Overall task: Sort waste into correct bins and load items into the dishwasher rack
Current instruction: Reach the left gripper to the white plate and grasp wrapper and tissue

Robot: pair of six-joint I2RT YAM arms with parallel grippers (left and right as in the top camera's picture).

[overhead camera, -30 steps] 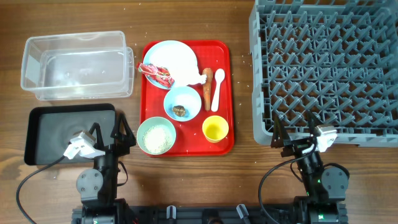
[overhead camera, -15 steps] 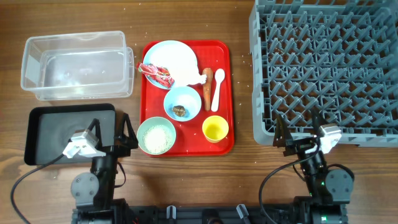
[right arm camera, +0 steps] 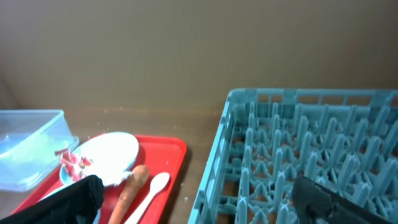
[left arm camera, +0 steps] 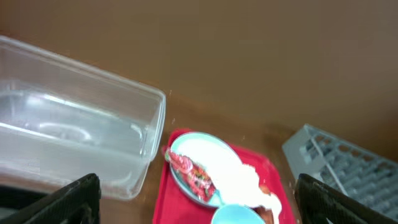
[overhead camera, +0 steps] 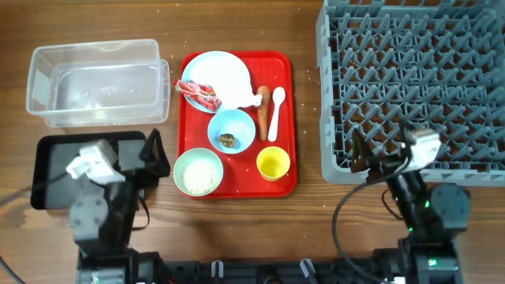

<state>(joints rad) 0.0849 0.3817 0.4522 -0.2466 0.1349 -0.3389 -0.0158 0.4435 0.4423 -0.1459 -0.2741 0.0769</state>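
Note:
My left gripper is due to move the wrapper and napkin (overhead camera: 202, 95) off the pale-blue plate they lie on and into the clear tub (overhead camera: 101, 83) before the plate goes into the rack.
On the red tray (overhead camera: 282, 79) sit a pale-blue plate (overhead camera: 221, 69) carrying a red-and-white wrapper (overhead camera: 199, 93) and white napkin (overhead camera: 241, 96), a carrot-like stick (overhead camera: 263, 112), a white spoon (overhead camera: 275, 113), a bowl with a brown lump (overhead camera: 231, 131), a bowl of rice grains (overhead camera: 198, 172) and a yellow cup (overhead camera: 273, 164). My left gripper (overhead camera: 155, 154) is open at the black tray's (overhead camera: 55, 170) right edge. My right gripper (overhead camera: 377, 154) is open over the near-left corner of the grey rack (overhead camera: 414, 71). Neither holds anything. The clear tub (overhead camera: 95, 83) is back left.
The left wrist view looks over the tub (left arm camera: 81, 143), plate (left arm camera: 199, 149) and wrapper (left arm camera: 193, 174). In the right wrist view are the spoon (right arm camera: 149, 190), stick (right arm camera: 127, 186) and rack (right arm camera: 311, 143). Bare wood runs between tray and rack.
Both arms have risen and reached away from the front edge. The left one drifted left over the black tray, the right one rightward onto the rack's corner. Both grippers stayed open.

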